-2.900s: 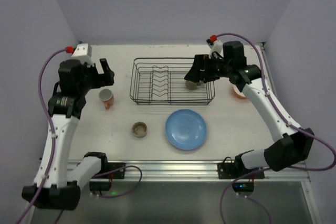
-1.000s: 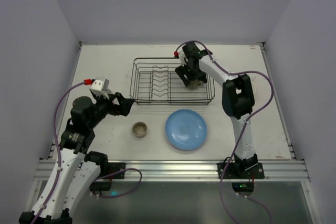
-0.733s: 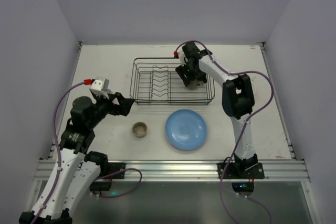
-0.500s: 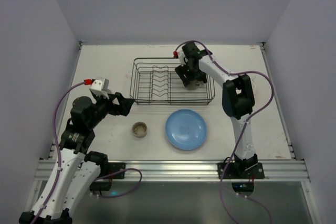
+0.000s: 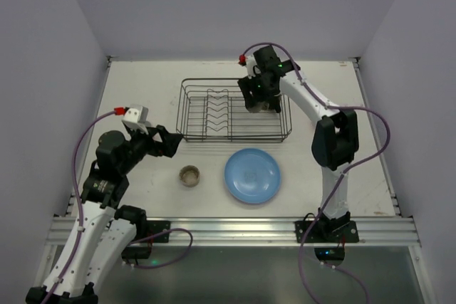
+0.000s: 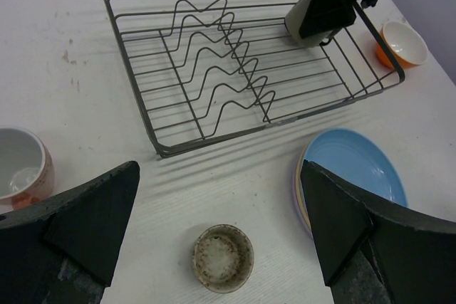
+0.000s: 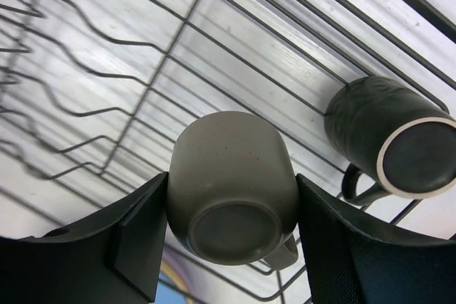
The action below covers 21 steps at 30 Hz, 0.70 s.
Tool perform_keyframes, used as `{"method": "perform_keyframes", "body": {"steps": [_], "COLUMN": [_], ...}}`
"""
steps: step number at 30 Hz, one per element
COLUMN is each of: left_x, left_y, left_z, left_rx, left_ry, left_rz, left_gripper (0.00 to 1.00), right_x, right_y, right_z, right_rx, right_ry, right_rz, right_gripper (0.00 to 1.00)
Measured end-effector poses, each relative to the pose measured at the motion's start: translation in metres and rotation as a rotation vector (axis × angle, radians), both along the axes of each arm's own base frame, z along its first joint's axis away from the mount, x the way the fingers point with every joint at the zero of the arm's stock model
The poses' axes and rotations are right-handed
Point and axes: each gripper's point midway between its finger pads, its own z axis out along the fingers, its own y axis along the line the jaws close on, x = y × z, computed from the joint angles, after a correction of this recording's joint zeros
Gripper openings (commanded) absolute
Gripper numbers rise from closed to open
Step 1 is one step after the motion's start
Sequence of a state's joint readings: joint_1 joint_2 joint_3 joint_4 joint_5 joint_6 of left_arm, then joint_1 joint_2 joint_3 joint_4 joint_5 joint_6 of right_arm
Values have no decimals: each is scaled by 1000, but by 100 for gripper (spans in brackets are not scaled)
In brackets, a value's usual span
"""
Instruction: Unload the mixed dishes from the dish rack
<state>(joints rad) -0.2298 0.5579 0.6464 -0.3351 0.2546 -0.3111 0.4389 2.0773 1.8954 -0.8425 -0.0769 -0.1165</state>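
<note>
The olive-grey cup's bottom (image 7: 235,234) points toward my right gripper, which leaves the cup's rim (image 7: 226,117) free. My left gripper should stay open and go on moving to that rim until its fingers are on both sides of it.
The black wire dish rack (image 5: 214,137) stands at mid-table. My right gripper (image 5: 262,99) is over its right end, shut on an olive-grey cup (image 7: 231,183), bottom toward the camera, held between both fingers (image 7: 139,240) just above the wires. A dark grey cup (image 7: 388,137) stands upside down in the rack beside it. My left gripper (image 6: 221,226) is open and empty, hovering above a beige cup (image 6: 223,257) on the table in front of the rack (image 6: 135,90). A blue plate (image 5: 252,175) tops a stack in front of the rack.
A pink cup (image 6: 21,169) stands on the table left of the rack. An orange bowl, white inside (image 6: 403,42), sits right of the rack; the right arm hides it in the top view. Walls close the table at the back and sides.
The right arm's elbow has swung out to the right and its gripper has moved slightly back with the olive-grey cup. The left arm has held still over the last second.
</note>
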Motion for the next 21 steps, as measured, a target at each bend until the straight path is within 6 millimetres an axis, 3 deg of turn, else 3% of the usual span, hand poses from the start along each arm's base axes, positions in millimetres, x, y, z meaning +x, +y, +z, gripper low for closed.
{"method": "perform_keyframes", "body": {"steps": [4, 6, 12, 17, 21], "left_x": [1, 2, 14, 13, -5], "left_y": [-8, -17, -54, -114, -159], "left_z": [7, 15, 58, 73, 77], "left_rx": [-39, -90, -314, -443, -459], "left_ry": [-11, -20, -111, -128, -153], "left_rz": [-32, -63, -206, -403, -553], "left_gripper": [100, 100, 100, 100, 98], "right_x": [-11, -27, -66, -109, -135], "right_y": [9, 11, 15, 30, 36], "right_z": [37, 60, 116, 156, 170], "right_rx": [177, 303, 615, 915, 1079], "right_ry": [6, 15, 1, 30, 92], "right_rz": [-38, -53, -57, -1, 20], "right_gripper": [0, 0, 0, 0, 0]}}
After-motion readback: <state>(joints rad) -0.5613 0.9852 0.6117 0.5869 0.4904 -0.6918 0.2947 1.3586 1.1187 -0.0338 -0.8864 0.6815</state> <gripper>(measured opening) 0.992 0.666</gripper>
